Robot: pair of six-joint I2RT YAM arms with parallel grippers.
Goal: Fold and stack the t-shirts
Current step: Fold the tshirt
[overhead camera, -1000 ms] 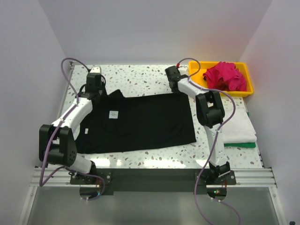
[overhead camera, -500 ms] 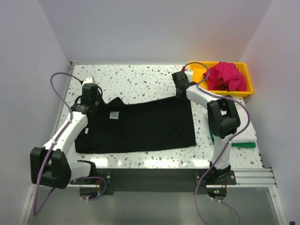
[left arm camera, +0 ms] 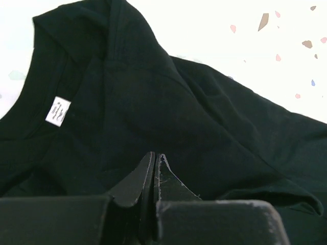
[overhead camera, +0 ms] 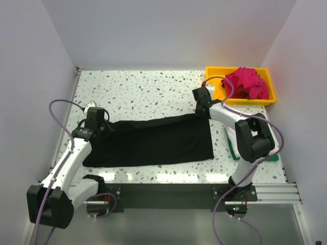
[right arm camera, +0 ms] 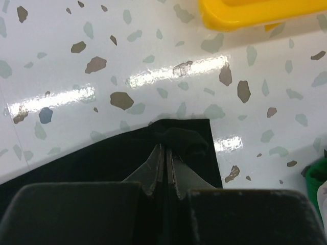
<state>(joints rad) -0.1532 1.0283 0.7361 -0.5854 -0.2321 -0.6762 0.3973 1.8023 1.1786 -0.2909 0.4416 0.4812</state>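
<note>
The black t-shirt's upper edge [overhead camera: 159, 122] goes straight across to both grippers. My left gripper should keep moving its end of the upper edge toward the t-shirt's near edge [overhead camera: 110, 166] and let go there.
The large black t-shirt [overhead camera: 153, 140] lies across the middle of the table, its far edge drawn in toward the near side. My left gripper [overhead camera: 95, 126] is shut on cloth at the shirt's left end. In the left wrist view the closed jaws [left arm camera: 155, 156] pinch black cloth, with the white label [left arm camera: 57, 111] to their left. My right gripper [overhead camera: 203, 110] is shut on the shirt's far right corner, bunched at the tips [right arm camera: 166, 147]. The magenta shirt [overhead camera: 247, 83] lies crumpled in the yellow tray. The green shirt's edge [overhead camera: 231, 151] shows under my right arm. The white one is mostly hidden.
The yellow tray [overhead camera: 213, 81] stands at the back right corner, close behind my right gripper; its rim shows in the right wrist view [right arm camera: 255, 14]. White walls close in on three sides. Bare speckled table [overhead camera: 143, 92] lies behind the black shirt.
Both grippers moved toward the near edge, pulling the black shirt's far edge with them. The shirt is now a narrower band, and its label no longer shows from above.
</note>
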